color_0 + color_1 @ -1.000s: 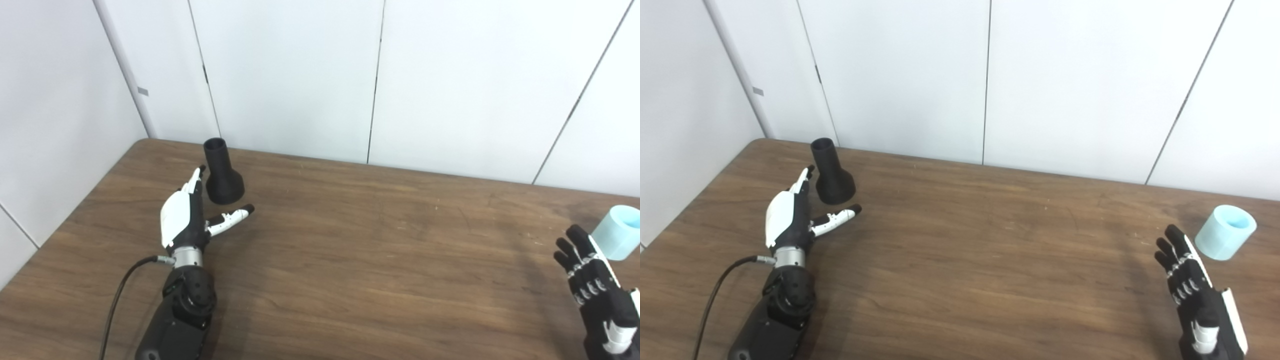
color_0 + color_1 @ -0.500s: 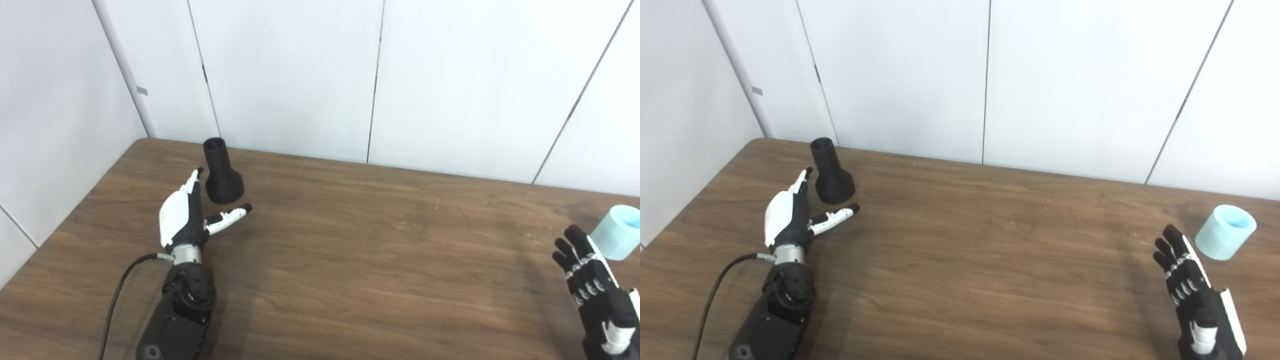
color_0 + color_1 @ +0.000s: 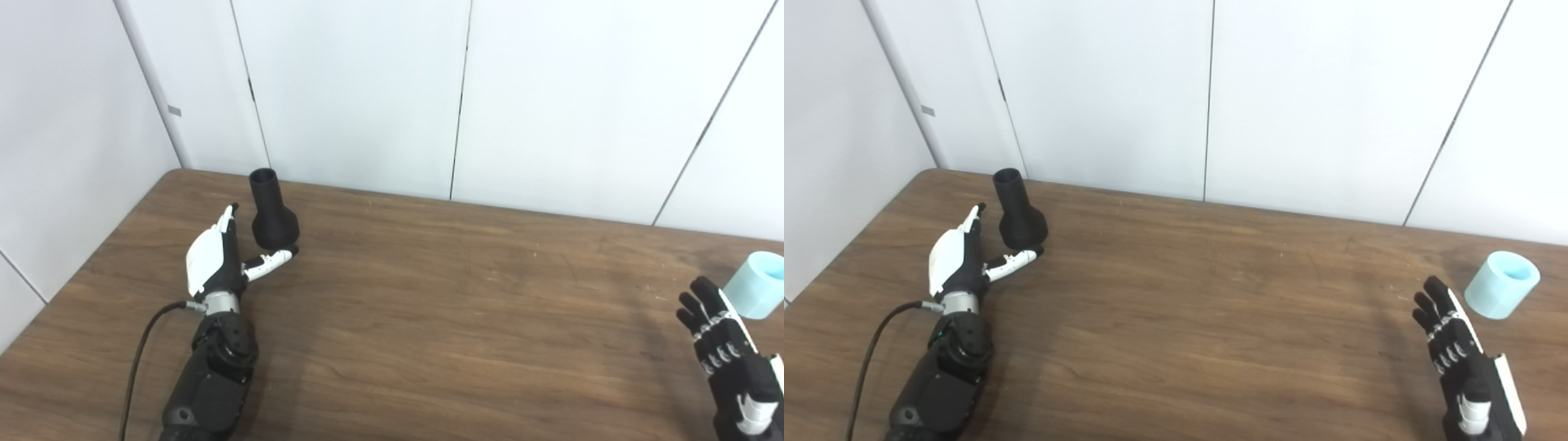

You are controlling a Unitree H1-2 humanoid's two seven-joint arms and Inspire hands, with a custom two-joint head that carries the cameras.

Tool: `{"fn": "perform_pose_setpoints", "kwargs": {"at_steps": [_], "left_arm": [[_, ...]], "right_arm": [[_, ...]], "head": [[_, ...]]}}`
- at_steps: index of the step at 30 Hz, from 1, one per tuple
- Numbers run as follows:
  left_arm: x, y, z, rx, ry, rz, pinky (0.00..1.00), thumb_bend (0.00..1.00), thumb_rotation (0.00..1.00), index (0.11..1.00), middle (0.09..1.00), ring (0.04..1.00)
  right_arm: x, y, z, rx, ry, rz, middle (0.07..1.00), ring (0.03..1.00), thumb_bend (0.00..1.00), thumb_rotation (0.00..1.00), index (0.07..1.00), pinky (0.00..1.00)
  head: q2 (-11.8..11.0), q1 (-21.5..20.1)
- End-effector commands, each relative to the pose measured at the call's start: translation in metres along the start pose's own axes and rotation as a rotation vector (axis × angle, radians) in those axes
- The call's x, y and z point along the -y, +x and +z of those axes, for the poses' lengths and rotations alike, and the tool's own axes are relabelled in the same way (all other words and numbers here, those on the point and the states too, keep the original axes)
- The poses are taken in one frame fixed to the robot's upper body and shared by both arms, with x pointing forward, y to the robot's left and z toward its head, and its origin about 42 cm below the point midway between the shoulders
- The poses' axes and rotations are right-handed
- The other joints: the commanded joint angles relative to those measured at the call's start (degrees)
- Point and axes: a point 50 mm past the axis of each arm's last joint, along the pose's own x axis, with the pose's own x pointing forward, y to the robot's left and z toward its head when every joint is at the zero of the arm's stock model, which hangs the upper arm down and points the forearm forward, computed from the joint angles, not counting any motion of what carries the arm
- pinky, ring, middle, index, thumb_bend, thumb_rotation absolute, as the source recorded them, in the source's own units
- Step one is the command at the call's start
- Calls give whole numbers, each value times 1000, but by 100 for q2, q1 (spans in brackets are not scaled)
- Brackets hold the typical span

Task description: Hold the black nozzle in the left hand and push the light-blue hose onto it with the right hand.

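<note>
I see the black nozzle's slim neck widen into a flared base (image 3: 272, 209), so the light-blue hose (image 3: 757, 286) will slip down and stop there when I push it.
The black nozzle (image 3: 272, 212) stands upright on its flared base near the table's far left corner. My left hand (image 3: 215, 260) is open just in front and to the left of it, fingers pointing past its left side, thumb stretched toward its base; whether the thumb touches cannot be told. The light-blue hose (image 3: 1501, 284), a short open cylinder, stands at the far right of the table. My right hand (image 3: 1458, 355) is open below and left of the hose, a short gap away, fingers raised and holding nothing.
The brown wooden table (image 3: 429, 318) meets white wall panels (image 3: 361, 92) at the back and left. A black cable (image 3: 138, 361) trails from my left wrist to the front edge.
My left hand has shifted left and slightly forward, its thumb now close against the nozzle's base. The right hand, nozzle and hose have stayed put.
</note>
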Motion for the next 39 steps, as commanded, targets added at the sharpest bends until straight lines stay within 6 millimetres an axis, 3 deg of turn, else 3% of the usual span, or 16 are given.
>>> {"fn": "perform_pose_setpoints", "kwargs": {"at_steps": [1, 18, 24, 27, 29, 32, 39], "left_arm": [[-14, 20, 22, 82, -4, 53, 1000, 833, 464, 901, 948, 965], [3, 28, 38, 125, 44, -15, 999, 811, 440, 840, 920, 949], [4, 31, 40, 147, 26, -15, 939, 827, 412, 799, 856, 893], [3, 36, 40, 119, -21, -4, 898, 837, 396, 788, 793, 840], [2, 43, 39, 66, -90, 15, 764, 833, 315, 745, 686, 707], [1, 52, 39, -13, -182, 42, 628, 818, 250, 700, 623, 617], [2, 58, 35, -70, -246, 68, 493, 783, 196, 650, 583, 545]], "right_arm": [[-16, -22, -19, -77, 53, -16, 969, 963, 794, 1000, 950, 945], [-22, -22, -14, -82, 48, -26, 960, 956, 796, 1000, 948, 933], [-24, -22, -13, -82, 41, -27, 959, 951, 797, 1000, 946, 923], [-23, -22, -13, -82, 40, -27, 959, 950, 797, 1000, 946, 922], [-23, -22, -13, -81, 40, -27, 959, 950, 797, 1000, 946, 922], [-23, -22, -13, -80, 41, -25, 960, 950, 797, 1000, 945, 922], [-24, -22, -12, -75, 41, -20, 959, 949, 797, 1000, 945, 922]], "head": [[4, -19], [55, -99], [62, -114], [68, -119], [70, -118], [76, -119], [96, -126]]}}
